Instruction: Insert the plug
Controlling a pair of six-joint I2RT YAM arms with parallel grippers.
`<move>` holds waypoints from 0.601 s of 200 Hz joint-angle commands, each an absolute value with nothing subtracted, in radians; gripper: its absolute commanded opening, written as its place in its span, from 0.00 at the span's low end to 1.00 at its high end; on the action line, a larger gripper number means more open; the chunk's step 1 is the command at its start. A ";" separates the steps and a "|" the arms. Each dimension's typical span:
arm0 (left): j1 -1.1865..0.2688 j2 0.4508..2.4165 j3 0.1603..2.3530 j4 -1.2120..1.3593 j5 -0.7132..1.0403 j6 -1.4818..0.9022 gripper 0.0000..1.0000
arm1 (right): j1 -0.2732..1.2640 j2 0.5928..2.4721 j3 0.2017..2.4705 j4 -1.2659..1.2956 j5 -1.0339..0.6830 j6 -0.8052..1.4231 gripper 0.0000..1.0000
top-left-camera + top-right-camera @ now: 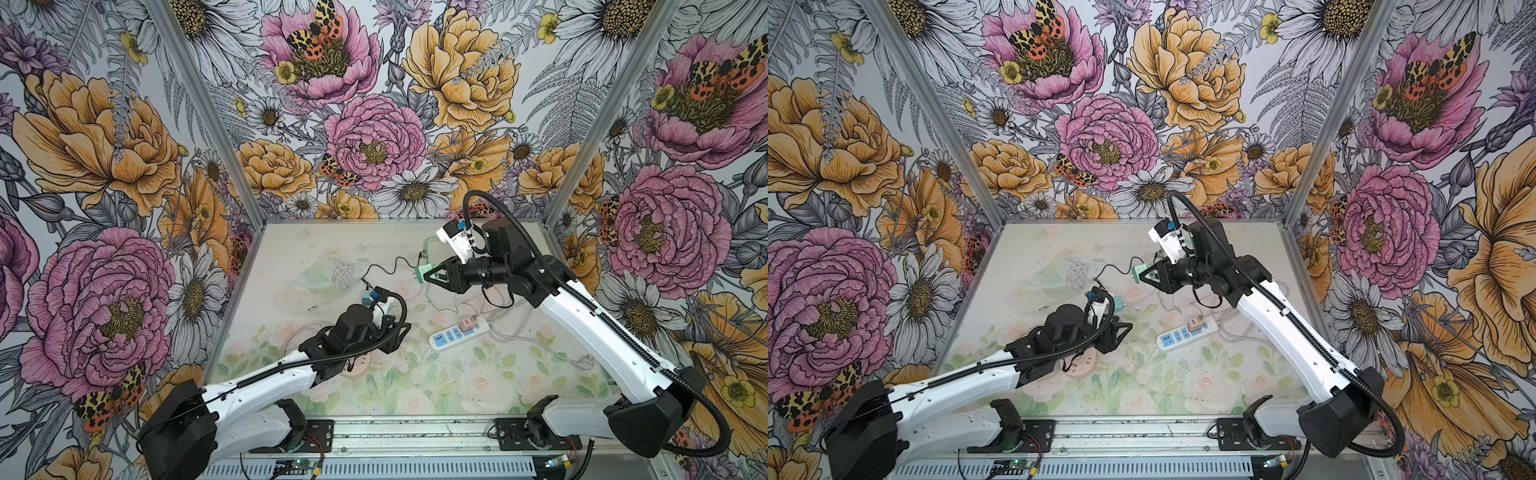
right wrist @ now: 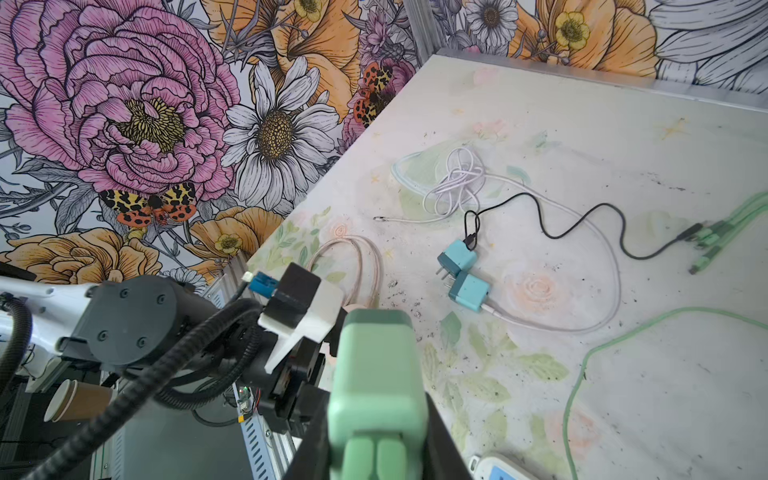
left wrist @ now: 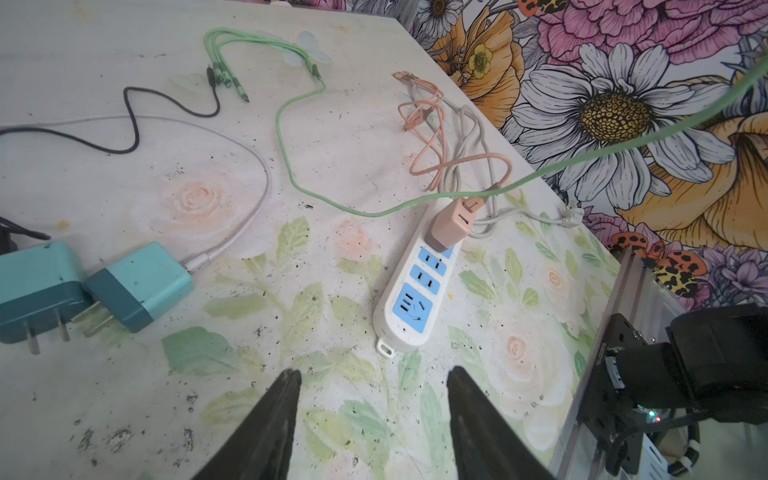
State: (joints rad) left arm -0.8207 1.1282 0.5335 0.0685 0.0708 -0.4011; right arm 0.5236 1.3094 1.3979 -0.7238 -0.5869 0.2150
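Note:
Next, my right gripper turns the plug so that it points pins-down over the near-end socket, because the light green plug's pins point level while the strip's sockets face up.
My right gripper is shut on a light green plug, held in the air above the far middle of the table with its prongs pointing left. A green cable trails from it. The white power strip with blue sockets lies right of centre, with a pink adapter plugged into its far end. My left gripper is open and empty, just short of the strip's near end.
Two teal adapters lie side by side left of the strip, with a black cable and a white cable attached. Pink and grey cords are piled behind the strip. A round pink socket lies under the left arm.

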 commanded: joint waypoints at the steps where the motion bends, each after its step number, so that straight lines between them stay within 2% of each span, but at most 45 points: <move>1: -0.774 1.198 0.556 0.152 0.129 -0.572 0.58 | 0.518 1.258 1.407 -0.715 -0.594 0.148 0.00; 17: -0.740 1.286 0.588 0.148 0.186 -0.675 0.57 | 0.521 1.252 1.388 -0.715 -0.619 0.104 0.00; 96: -0.757 1.636 0.816 0.307 0.308 -1.081 0.56 | 0.543 1.202 1.315 -0.715 -0.618 -0.047 0.00; 120: -0.752 1.779 0.858 0.439 0.386 -1.200 0.56 | 0.551 1.173 1.291 -0.715 -0.612 -0.106 0.00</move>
State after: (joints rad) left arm -0.7532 1.6733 0.8249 0.3016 0.2848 -1.0309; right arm 0.5385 1.2297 1.3048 -0.7258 -0.6136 -0.0143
